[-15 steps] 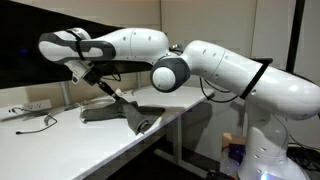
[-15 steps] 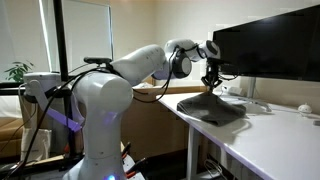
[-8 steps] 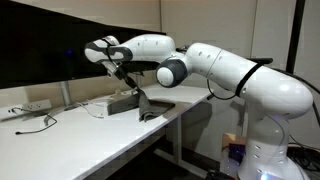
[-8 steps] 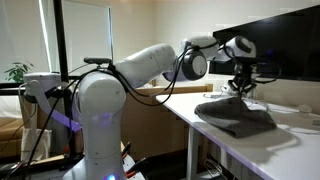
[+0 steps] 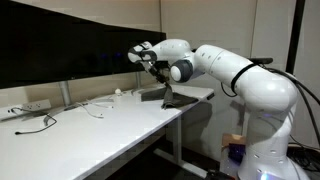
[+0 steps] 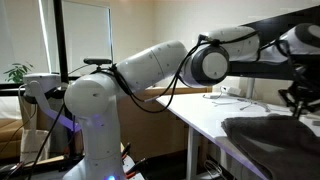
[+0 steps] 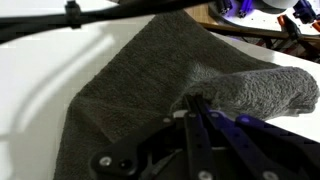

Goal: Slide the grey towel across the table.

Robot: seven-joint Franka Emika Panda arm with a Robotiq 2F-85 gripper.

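Note:
The grey towel hangs down over the white table's edge, so next I pull the pinched fold back over the tabletop [image 5: 134,97] before my gripper opens.
The grey towel [image 5: 172,96] lies at the far end of the white table [image 5: 90,125], one part lifted by my gripper. It also shows in an exterior view [image 6: 270,135] and fills the wrist view [image 7: 150,80], bunched into a fold. My gripper [image 5: 158,72] is above the towel, shut on a pinched fold of it [image 7: 196,100]. In an exterior view the gripper [image 6: 297,100] sits at the right edge, fingers down on the cloth.
Large dark monitors [image 5: 60,45] stand along the back of the table. Black and white cables [image 5: 35,120] and a white power strip [image 5: 30,105] lie at the near left end. A small white object [image 5: 117,93] sits by the monitor.
My gripper has dragged the towel along the table, from the middle toward the far end, keeping hold of it. The arm has swung toward the far end of the table.

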